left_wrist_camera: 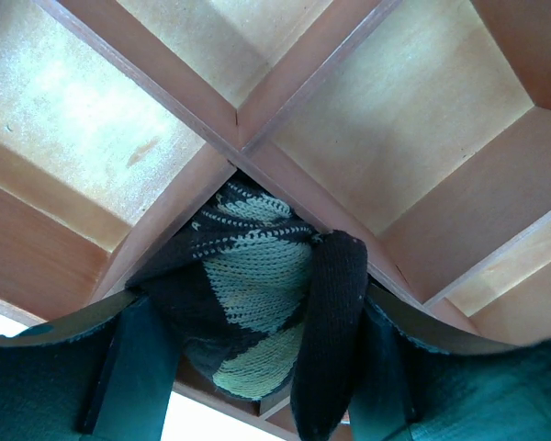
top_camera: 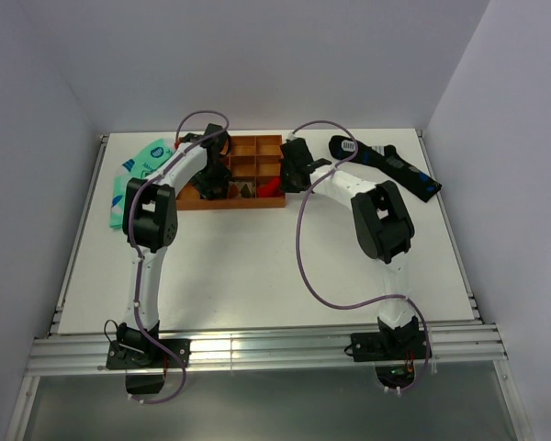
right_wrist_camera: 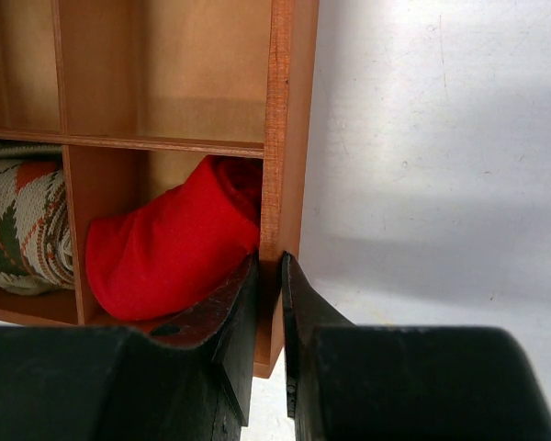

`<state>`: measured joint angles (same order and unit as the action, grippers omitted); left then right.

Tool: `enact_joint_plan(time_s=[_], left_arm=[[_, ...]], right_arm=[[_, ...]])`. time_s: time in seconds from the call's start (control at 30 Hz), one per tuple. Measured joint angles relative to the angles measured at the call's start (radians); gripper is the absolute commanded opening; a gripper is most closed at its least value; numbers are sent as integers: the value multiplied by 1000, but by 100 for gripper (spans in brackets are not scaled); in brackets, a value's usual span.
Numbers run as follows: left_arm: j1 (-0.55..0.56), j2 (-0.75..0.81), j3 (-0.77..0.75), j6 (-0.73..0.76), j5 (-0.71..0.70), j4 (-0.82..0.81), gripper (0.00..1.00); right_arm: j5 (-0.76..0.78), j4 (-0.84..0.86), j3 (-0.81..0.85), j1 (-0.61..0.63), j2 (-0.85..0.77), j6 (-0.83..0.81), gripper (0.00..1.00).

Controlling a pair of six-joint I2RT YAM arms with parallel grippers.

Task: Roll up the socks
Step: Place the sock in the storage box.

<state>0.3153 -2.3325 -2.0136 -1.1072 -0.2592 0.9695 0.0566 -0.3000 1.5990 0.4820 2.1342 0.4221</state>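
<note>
The socks' dark cuff sticks out over the compartment's divider, so my left gripper should squeeze the roll together and settle it inside that divider before it leaves the socks.
The socks, a black argyle pair with pale diamonds, sit rolled in a bundle in the front-row compartment second from the left in the wooden tray. The dark cuff wraps down the roll's right side. My left gripper is open over that compartment, with one finger on either side of the roll. In the top view the left gripper hangs over the tray's left half. My right gripper is shut on the tray's right wall, and the top view shows this gripper at that end.
A red rolled sock fills the compartment beside the right gripper, and a green, orange and white patterned roll fills its neighbour. A mint-green sock lies left of the tray. A black-navy sock lies to its right.
</note>
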Motion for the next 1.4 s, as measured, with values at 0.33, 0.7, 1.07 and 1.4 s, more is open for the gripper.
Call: enact_joint_plan(time_s=[0.33,0.7,1.07,1.4], left_arm=[[-1,2,0,19,0,1,65],[-2,19,14,57,-6,-10,64],[-3,53,14,79,-36,-6,61],[-13,80,14,93,-54,-5,57]], right_arm=[[-1,-3,5,0,2,-2,0],[-1,0,18,0,13,-1,0],[-1,0,19,0,14,-2,0],[-4,-3,22,0,15,-2,0]])
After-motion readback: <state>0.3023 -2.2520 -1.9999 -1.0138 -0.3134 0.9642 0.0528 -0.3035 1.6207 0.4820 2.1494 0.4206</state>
